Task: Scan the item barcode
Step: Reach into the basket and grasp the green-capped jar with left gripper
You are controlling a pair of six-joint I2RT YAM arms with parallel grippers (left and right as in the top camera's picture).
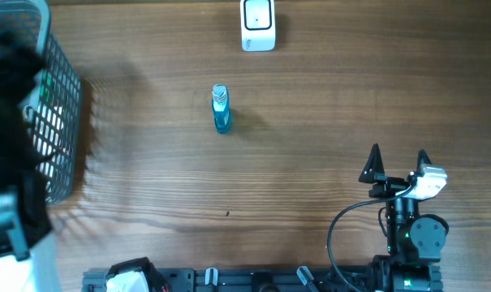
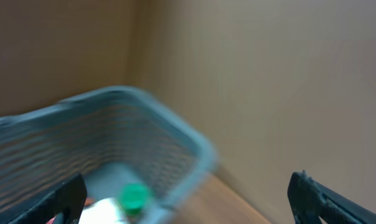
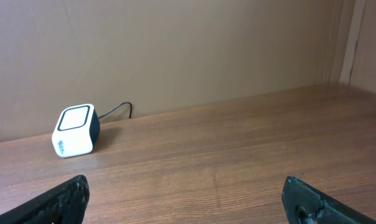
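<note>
My left gripper should keep going down into the grey mesh basket [image 1: 61, 118] until its open fingers are on both sides of the green cap [image 2: 134, 197], which lies uncovered below them.
A small blue bottle [image 1: 221, 109] with a pale cap lies on the wooden table, left of centre and in front of the white barcode scanner [image 1: 258, 24]. The scanner [image 3: 76, 130] also shows at the back left of the right wrist view. My right gripper [image 1: 398, 162] stands open near the front right with nothing between its fingers, well apart from the bottle. My left arm [image 1: 10, 105] is a dark blur over the grey mesh basket [image 1: 62, 122]. My left gripper [image 2: 188, 205] is open above the basket [image 2: 175, 124], where a white item and a jar with a green cap [image 2: 133, 196] lie.
The basket stands at the table's left edge. The scanner's cable [image 3: 116, 111] runs along the back wall. A brown wall closes off the back. The arms' mounting rail [image 1: 229, 280] lies along the front edge.
</note>
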